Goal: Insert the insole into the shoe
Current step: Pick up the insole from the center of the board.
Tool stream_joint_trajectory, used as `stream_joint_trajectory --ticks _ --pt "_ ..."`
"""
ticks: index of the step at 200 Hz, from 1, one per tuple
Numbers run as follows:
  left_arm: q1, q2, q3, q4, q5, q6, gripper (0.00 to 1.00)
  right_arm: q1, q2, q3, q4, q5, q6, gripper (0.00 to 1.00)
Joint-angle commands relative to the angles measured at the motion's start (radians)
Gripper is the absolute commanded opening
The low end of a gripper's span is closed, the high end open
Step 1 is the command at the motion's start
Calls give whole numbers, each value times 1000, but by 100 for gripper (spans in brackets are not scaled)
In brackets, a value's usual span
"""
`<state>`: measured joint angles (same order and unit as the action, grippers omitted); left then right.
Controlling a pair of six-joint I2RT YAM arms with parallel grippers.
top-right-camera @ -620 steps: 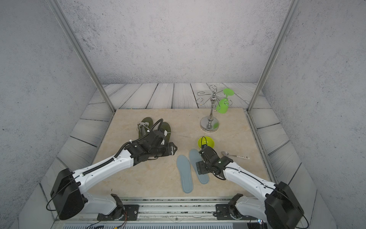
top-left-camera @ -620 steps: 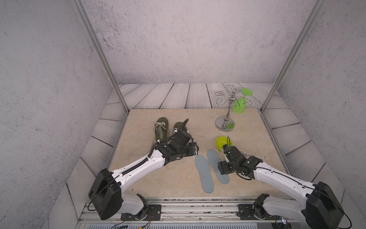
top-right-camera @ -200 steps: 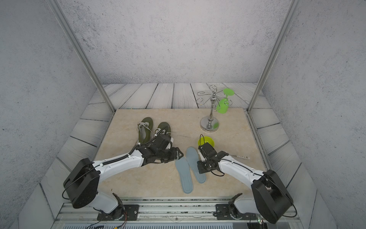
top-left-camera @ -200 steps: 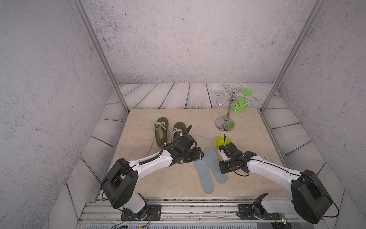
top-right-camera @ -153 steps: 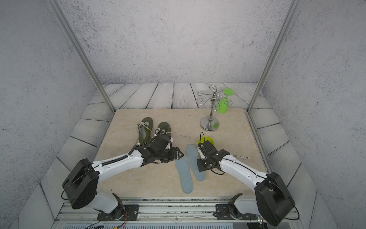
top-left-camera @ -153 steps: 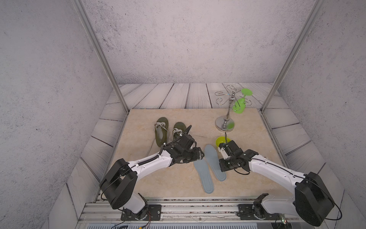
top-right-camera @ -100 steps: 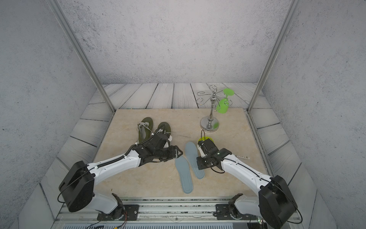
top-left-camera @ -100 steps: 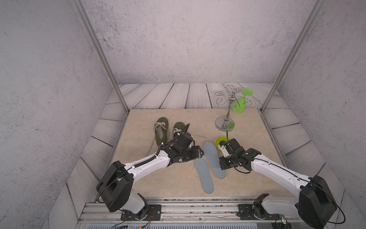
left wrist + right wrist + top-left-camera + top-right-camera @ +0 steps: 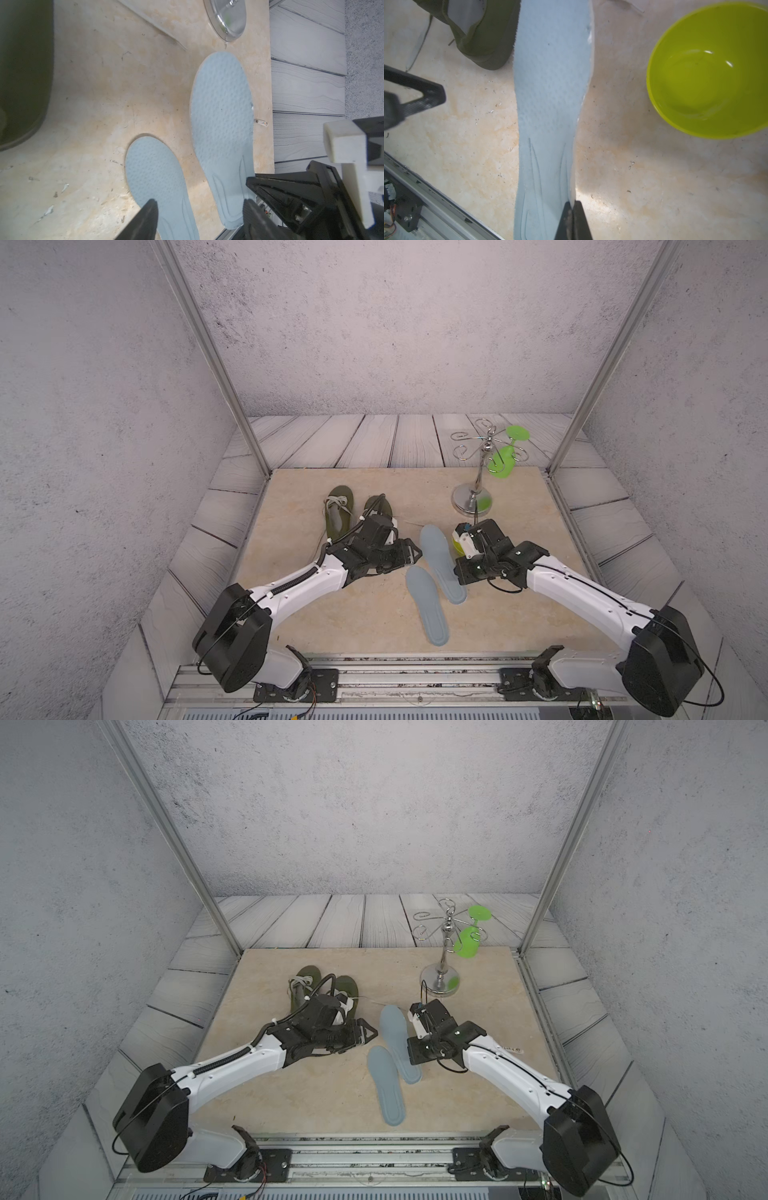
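The held insole's free edge (image 9: 429, 558) faces the left gripper's open fingers (image 9: 417, 553), so the robot's right gripper should keep bringing the insole closer until those fingers close, then release it.
Two olive green shoes (image 9: 338, 510) (image 9: 305, 982) lie side by side at the back left of the mat; my left arm covers part of the right-hand one (image 9: 380, 506). Two pale blue insoles lie right of them. My right gripper (image 9: 572, 204) is shut on the heel-side edge of the farther insole (image 9: 440, 564) (image 9: 397, 1040) (image 9: 550, 93), whose toe end is still to the right of the shoes (image 9: 483, 31). The nearer insole (image 9: 426, 610) (image 9: 155, 172) lies flat and free. My left gripper (image 9: 200, 204) (image 9: 411, 556) hangs open and empty by that shoe's heel, over the insoles.
A lime green bowl (image 9: 708, 70) stands just right of the held insole, mostly hidden by my right arm in both top views. A chrome stand (image 9: 473, 497) with a green glass (image 9: 505, 452) hanging from it is at the back right. The metal rail (image 9: 395, 672) runs along the front.
My right gripper has carried the held insole a little farther back and left, toward the shoes. The left gripper stayed open near the shoe's heel.
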<state>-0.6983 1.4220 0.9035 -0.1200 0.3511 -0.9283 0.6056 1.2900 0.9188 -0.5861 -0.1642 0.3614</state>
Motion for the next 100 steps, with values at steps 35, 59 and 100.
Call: stream_joint_trajectory --ticks 35,59,100 --pt "60 -70 -36 47 43 -17 67 2 64 74 8 -35 -14 0" --pt "78 -81 -59 79 59 -15 67 2 95 99 1 -32 -24 0" --pt "109 -67 -95 150 111 -27 66 2 120 128 5 -48 -31 0"
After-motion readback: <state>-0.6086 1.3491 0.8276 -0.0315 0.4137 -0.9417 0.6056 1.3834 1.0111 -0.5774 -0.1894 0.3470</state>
